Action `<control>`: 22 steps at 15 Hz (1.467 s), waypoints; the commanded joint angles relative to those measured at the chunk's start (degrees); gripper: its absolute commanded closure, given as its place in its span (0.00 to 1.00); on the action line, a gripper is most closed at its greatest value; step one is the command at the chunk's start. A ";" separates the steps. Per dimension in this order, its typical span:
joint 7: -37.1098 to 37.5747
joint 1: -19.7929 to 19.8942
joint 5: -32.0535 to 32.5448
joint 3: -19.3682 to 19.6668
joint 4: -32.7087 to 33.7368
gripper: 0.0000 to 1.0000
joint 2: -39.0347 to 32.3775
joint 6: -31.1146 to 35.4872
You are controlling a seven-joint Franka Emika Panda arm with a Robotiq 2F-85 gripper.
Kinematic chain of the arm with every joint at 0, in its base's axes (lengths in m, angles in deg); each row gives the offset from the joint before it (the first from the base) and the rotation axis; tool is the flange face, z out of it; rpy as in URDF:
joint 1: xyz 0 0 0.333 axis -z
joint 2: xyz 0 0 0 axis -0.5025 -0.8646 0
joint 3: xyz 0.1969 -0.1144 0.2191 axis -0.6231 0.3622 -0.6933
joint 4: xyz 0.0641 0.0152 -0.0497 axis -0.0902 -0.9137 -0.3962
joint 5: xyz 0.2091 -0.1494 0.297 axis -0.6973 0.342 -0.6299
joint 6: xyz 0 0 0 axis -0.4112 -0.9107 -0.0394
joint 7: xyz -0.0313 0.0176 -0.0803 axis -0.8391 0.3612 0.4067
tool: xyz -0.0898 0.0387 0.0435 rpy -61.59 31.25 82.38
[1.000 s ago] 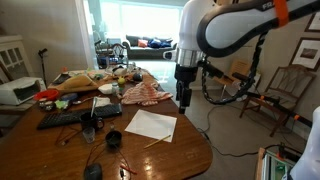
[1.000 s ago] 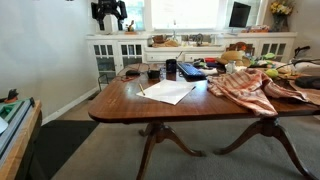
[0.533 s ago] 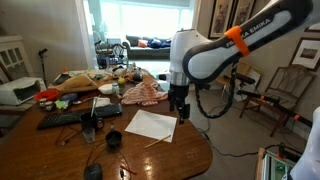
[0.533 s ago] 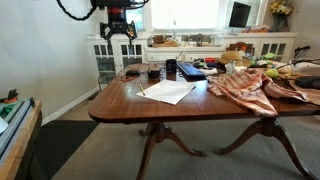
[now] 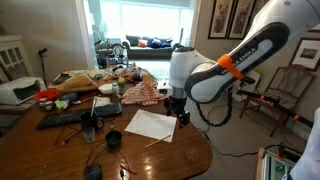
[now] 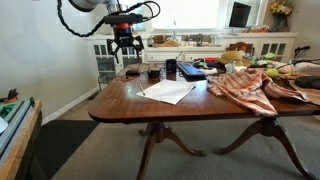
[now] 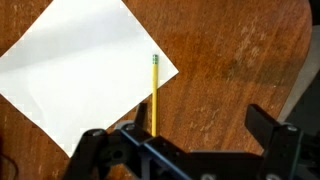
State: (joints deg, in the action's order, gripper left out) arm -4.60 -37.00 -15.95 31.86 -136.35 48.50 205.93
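The yellow pencil (image 7: 155, 100) lies by one finger, away from my open gripper's middle, so I should center the gripper over the pencil's lower end while going down.
My gripper (image 7: 180, 140) hangs open above the brown wooden table (image 7: 230, 60), nothing between its black fingers (image 7: 270, 125). A yellow pencil (image 7: 154, 95) lies half on a white sheet of paper (image 7: 80, 70), its lower end running under the left finger. In an exterior view the gripper (image 5: 178, 108) hovers over the right edge of the paper (image 5: 150, 124), with the pencil (image 5: 153, 143) just in front. In an exterior view the gripper (image 6: 127, 42) is well above the paper (image 6: 168, 92).
A red checked cloth (image 5: 140, 94) lies beyond the paper, also seen as cloth (image 6: 245, 88). A keyboard (image 5: 65, 117), a dark cup (image 5: 113, 140) and assorted clutter fill the table's left. A wooden chair (image 5: 285, 95) stands off to the right.
The arm has swung and lowered, bringing the gripper down toward the table beside the paper. The jaws stayed open. Nothing on the table has moved.
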 commanded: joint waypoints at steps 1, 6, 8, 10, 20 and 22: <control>-0.14 0.79 -0.05 -0.84 0.06 0.00 0.03 -0.10; -0.27 0.80 -0.01 -0.89 0.06 0.00 0.04 -0.10; -0.27 0.80 -0.01 -0.89 0.06 0.00 0.04 -0.10; -0.27 0.80 -0.01 -0.89 0.06 0.00 0.04 -0.09; -1.97 1.57 -1.04 -0.13 -0.28 0.00 -1.19 3.51; -3.82 2.11 -1.85 0.15 -0.05 0.00 -2.43 5.66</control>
State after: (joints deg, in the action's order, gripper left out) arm -5.21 -36.06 -16.15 31.87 -136.35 48.15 207.79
